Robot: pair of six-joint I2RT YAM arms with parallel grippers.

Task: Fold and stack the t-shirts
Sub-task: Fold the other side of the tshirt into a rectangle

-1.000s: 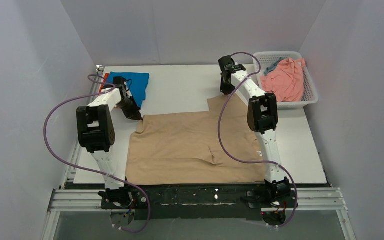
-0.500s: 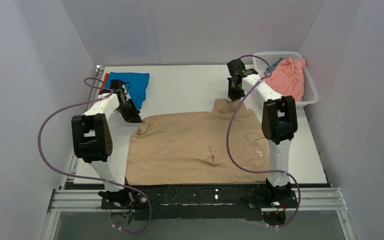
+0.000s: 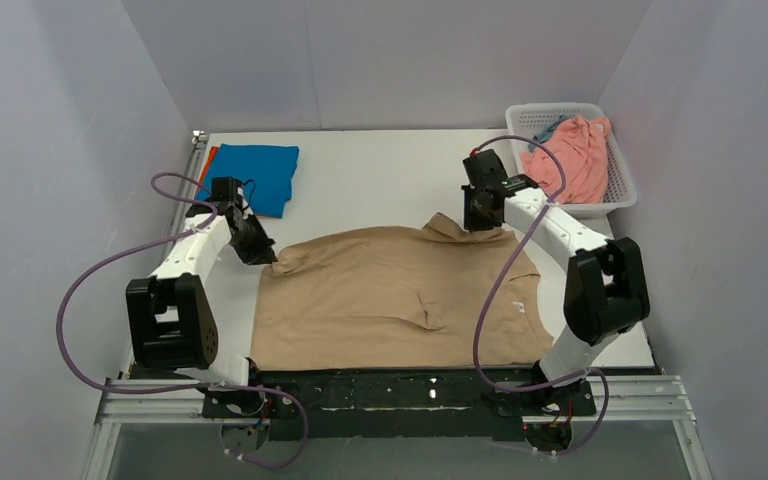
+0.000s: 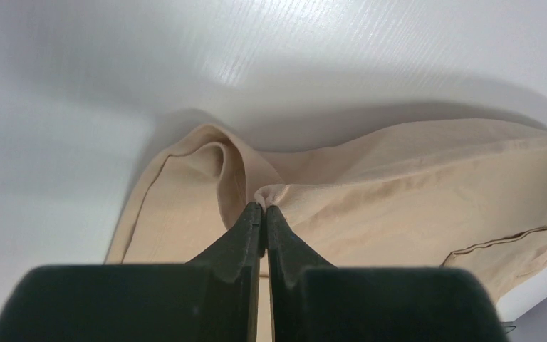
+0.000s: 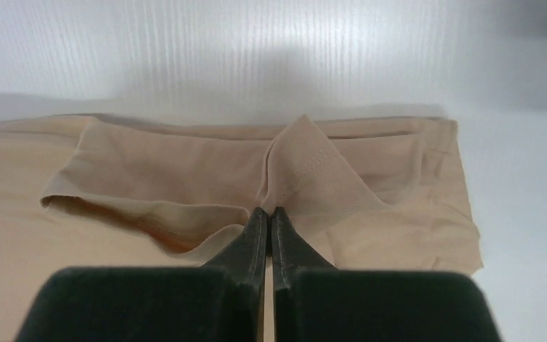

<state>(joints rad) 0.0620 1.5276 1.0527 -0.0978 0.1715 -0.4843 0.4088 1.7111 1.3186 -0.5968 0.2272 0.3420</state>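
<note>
Both grippers pinch the beige-tan t-shirt's far edge (image 3: 358, 234), so the robot's left gripper should keep going toward the t-shirt's flat near half (image 3: 295, 320) and let go of the fold there.
A beige-tan t-shirt (image 3: 390, 295) lies spread on the table's near middle. My left gripper (image 3: 260, 252) is shut on its far left corner, a pinch of cloth (image 4: 274, 194) between the fingertips. My right gripper (image 3: 480, 222) is shut on its far right edge, a raised fold (image 5: 306, 167) in its tips. A folded bright blue t-shirt (image 3: 258, 175) lies at the far left on an orange-red one (image 3: 207, 160). A salmon pink t-shirt (image 3: 565, 160) and a grey-blue one (image 3: 543, 130) lie in the basket.
The white mesh basket (image 3: 610, 205) stands at the far right corner. Grey walls close in on three sides. The black rail (image 3: 390, 390) with the arm bases runs along the near edge.
Both grippers have pulled the shirt's far edge toward the near side, the right one also moving right. The shirt's far part now folds over itself.
</note>
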